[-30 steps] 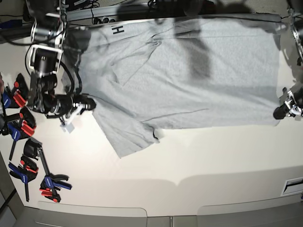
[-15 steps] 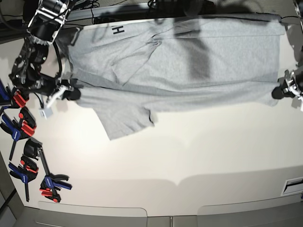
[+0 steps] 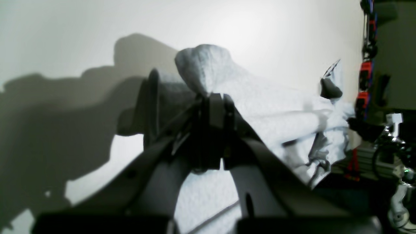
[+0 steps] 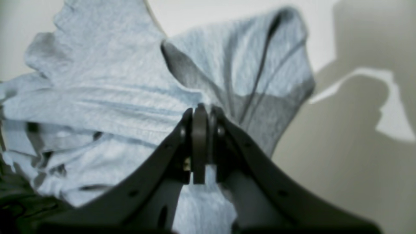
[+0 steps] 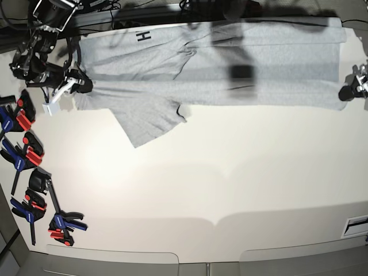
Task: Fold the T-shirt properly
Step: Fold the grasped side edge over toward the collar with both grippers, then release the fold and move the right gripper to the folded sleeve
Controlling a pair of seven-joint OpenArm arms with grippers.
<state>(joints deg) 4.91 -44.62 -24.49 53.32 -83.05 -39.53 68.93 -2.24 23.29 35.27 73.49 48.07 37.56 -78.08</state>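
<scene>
The T-shirt's near edge point(image 5: 230, 95) is straight between both grippers. My left gripper keeps lowering the T-shirt's raised corner onto the cloth point(image 5: 328, 66) until the corner lies flat, and then let go.
The light grey T-shirt point(image 5: 230, 63) stretches across the far side of the table, its near edge held up between both grippers. Black lettering point(image 5: 142, 37) shows near its far left corner. One sleeve point(image 5: 150, 118) lies flat, pointing toward the near side. My right gripper point(image 5: 83, 86) is at the shirt's left end and is shut on a bunch of the T-shirt point(image 4: 227, 74), fingertips pressed together point(image 4: 201, 112). My left gripper point(image 5: 345, 92) is at the right end, shut on a raised corner of the T-shirt point(image 3: 208, 68), with its fingertips meeting at the cloth point(image 3: 213, 99).
Several blue and red clamps point(image 5: 26, 155) lie along the table's left edge, and they show again as clamps point(image 3: 365, 71) at the right of the left wrist view. A white tag point(image 5: 49, 107) hangs below the right arm. The white tabletop point(image 5: 218, 190) spreads toward the near side.
Both grippers have moved toward the far side of the table, carrying the shirt's near edge with them. The shirt now covers a narrower band, and the sleeve has slid farther back.
</scene>
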